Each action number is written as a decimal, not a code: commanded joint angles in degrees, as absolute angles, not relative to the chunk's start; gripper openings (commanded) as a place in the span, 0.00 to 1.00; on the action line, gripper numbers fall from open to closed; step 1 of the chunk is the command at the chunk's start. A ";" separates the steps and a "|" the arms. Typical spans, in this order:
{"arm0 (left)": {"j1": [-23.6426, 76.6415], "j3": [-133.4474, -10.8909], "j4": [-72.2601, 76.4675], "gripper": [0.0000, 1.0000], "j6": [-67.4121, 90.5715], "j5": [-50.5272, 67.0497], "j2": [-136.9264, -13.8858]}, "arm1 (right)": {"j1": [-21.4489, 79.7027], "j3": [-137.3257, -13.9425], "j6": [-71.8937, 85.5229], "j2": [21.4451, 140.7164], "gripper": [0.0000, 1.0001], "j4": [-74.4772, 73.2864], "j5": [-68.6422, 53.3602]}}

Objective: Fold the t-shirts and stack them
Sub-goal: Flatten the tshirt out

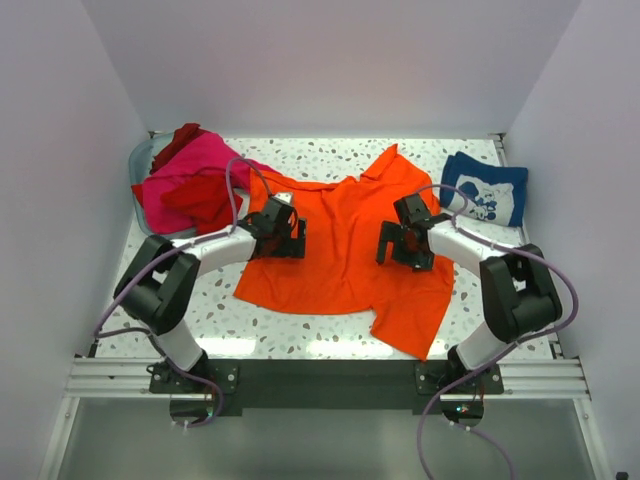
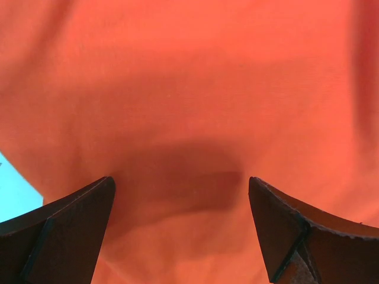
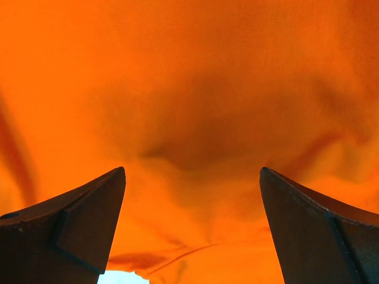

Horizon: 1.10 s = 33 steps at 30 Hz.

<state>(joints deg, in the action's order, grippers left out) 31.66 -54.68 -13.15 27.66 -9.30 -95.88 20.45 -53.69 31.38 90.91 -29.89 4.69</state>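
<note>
Next, I back my left gripper off, because it is over the orange t-shirt's creased body, and have it pinch the front corner on its own side to straighten the cloth.
A bright orange t-shirt lies spread in the middle of the table. My left gripper is open low over its left part; orange cloth fills that wrist view between the fingers. My right gripper is open over its right part, with orange cloth between the fingers. A hot pink t-shirt and a red one lie heaped at the back left. A folded navy t-shirt with white print sits at the back right.
A grey tray edge shows under the pink and red heap. White walls close in the table on three sides. A bit of speckled tabletop shows behind the orange shirt.
</note>
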 commanded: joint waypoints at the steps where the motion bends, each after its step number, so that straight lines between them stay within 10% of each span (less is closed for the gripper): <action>1: 31.38 -56.78 -9.94 0.99 29.27 -10.99 -98.87 | 19.34 -54.32 32.34 93.77 0.98 -27.95 3.60; 20: 31.38 -68.64 -12.83 0.99 28.83 -13.18 -110.04 | 13.80 -61.25 29.19 101.69 0.98 -29.71 3.26; 33: 31.55 -49.85 -23.28 0.99 38.31 -28.81 -76.23 | 13.89 -62.76 26.72 88.52 0.96 -33.48 -1.23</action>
